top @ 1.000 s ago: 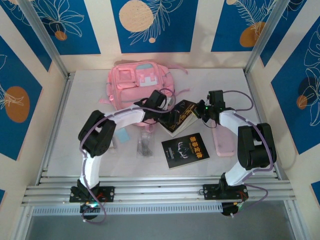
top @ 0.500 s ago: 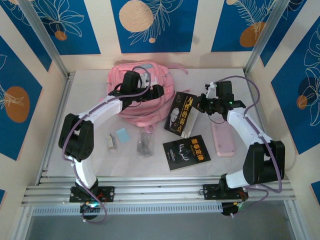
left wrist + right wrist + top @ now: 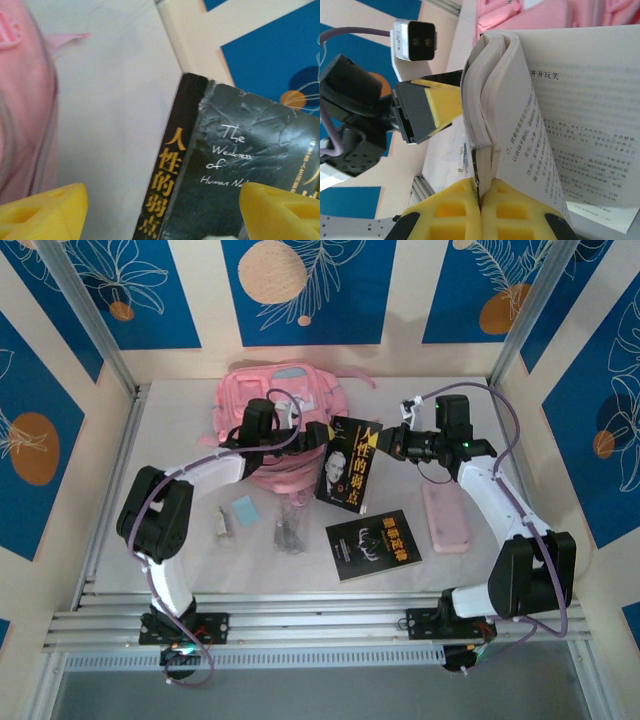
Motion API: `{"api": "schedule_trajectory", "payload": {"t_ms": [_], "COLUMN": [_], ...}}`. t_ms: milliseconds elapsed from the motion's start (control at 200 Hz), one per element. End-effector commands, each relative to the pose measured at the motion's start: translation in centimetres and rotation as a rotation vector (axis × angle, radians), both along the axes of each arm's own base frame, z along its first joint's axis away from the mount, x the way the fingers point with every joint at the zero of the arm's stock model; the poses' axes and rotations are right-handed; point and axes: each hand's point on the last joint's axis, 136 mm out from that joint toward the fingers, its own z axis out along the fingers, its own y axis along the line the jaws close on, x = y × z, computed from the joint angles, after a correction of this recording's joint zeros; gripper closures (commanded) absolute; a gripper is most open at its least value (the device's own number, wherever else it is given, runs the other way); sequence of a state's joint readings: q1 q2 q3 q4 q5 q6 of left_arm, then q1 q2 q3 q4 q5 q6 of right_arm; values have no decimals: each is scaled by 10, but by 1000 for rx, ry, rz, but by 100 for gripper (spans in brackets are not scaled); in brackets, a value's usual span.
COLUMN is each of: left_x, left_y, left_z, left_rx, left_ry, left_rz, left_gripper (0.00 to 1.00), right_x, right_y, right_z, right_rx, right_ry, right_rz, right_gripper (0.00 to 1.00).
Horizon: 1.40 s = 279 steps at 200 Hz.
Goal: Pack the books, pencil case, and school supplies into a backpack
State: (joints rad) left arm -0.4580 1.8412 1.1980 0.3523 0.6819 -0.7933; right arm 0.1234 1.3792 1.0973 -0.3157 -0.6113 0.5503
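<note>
My left gripper should hold the book's spine while my right gripper takes the full thickness of the book, because the face-cover book's pages are spreading open next to my right gripper's pinch.
The pink backpack lies at the back of the table, and its fabric shows at the left of the left wrist view. My right gripper is shut on the page edge of the face-cover book and holds it raised on edge; its pads meet on the pages. My left gripper is open beside the book's spine, one finger on each side. The emblem book lies flat in front. The pale-pink pencil case lies at the right.
A light-blue square, a tiny white piece and a clear packet of dark items lie on the table front-left. My left gripper's finger shows left of the fanned pages. Aluminium rails and patterned walls enclose the table.
My right gripper has lifted the face-cover book more upright and carried it left toward the backpack. My left gripper has risen and shifted back and left toward the backpack.
</note>
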Motion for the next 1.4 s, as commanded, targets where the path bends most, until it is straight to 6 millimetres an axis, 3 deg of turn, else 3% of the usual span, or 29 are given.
{"api": "schedule_trajectory", "payload": {"t_ms": [0, 210, 465, 625, 665, 730, 765, 815, 855, 930, 1025, 1170, 1390], "left_x": [-4, -8, -13, -12, -11, -6, -2, 6, 12, 28, 47, 65, 69], "left_y": [-8, -15, -15, -11, -9, -5, -1, 6, 13, 29, 49, 73, 87], "left_z": [22, 8, 11, 12, 14, 17, 21, 23, 25, 28, 33, 38, 48], "left_rx": [-165, -234, -238, -222, -217, -199, -187, -156, -127, -87, -75, -92, -244], "left_ry": [-58, -19, -22, -18, -23, -26, -33, -35, -39, -31, -29, -18, -2], "left_rz": [-75, -101, -103, -86, -76, -44, -18, 36, 85, 201, 339, 532, 690], "left_gripper": [23, 32, 76, 90, 93, 97, 100, 100, 100, 100, 100, 100, 100], "right_x": [-1, 6, 24, 36, 40, 47, 48, 48, 45, 36, 22, 4, 2], "right_y": [14, 18, 15, 11, 8, -3, -11, -27, -36, -40, -24, 17, 68], "right_z": [26, 15, -19, -35, -40, -50, -55, -64, -67, -65, -65, -71, -62], "right_rx": [90, 117, 77, 30, 9, -57, -97, -168, -202, -189, -83, 40, 202], "right_ry": [-102, -100, -30, 22, 52, 119, 163, 229, 267, 303, 341, 358, 316], "right_rz": [105, 127, 100, 71, 46, -46, -106, -216, -281, -351, -372, -394, -467], "right_gripper": [100, 100, 100, 100, 89, 46, 33, 7, 0, 0, 0, 0, 1]}}
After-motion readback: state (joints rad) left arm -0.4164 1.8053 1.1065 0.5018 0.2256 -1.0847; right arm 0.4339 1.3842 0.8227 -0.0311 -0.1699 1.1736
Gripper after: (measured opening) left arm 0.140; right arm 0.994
